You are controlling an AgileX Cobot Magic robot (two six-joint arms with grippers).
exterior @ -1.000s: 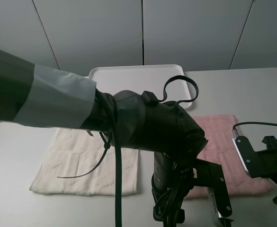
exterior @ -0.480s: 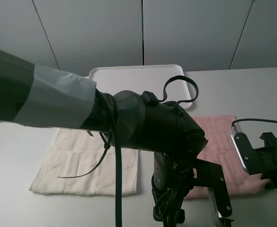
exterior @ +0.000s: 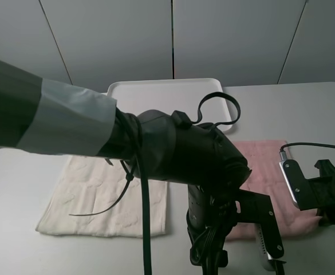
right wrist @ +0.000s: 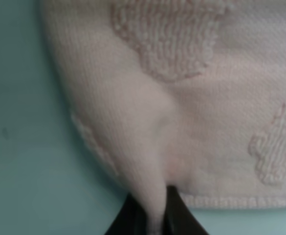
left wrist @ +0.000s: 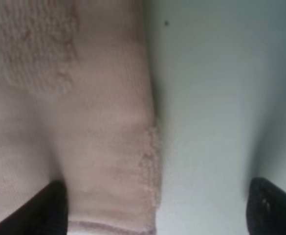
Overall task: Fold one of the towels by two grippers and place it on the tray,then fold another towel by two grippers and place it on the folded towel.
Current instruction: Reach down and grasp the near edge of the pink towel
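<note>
Next, my left gripper pinches the loose near corner (left wrist: 125, 205) before both grippers fold the pink towel, because only my right gripper is holding the towel, by one near corner (right wrist: 150, 178).
The pale pink towel (exterior: 267, 163) lies flat on the table at the right, and the cream towel (exterior: 98, 195) lies flat at the left. The white tray (exterior: 167, 94) stands behind them. My left arm reaches across the middle to the pink towel's near left corner. There my left gripper (left wrist: 157, 215) is open, one finger (left wrist: 52, 208) over the pink towel (left wrist: 99, 122) and the other over bare table. My right gripper (right wrist: 152, 218) is shut on a pinched-up ridge of the pink towel (right wrist: 206, 98) at its near right corner (exterior: 319, 220).
My left arm's bulky black body (exterior: 184, 154), with its cables, hides the table's middle and part of both towels. Grey wall panels stand behind the tray. Bare white table (exterior: 304, 109) shows to the right of the tray.
My right gripper has closed on the pink towel's near right corner and shifted slightly toward it. My left gripper has stayed open and barely moved.
</note>
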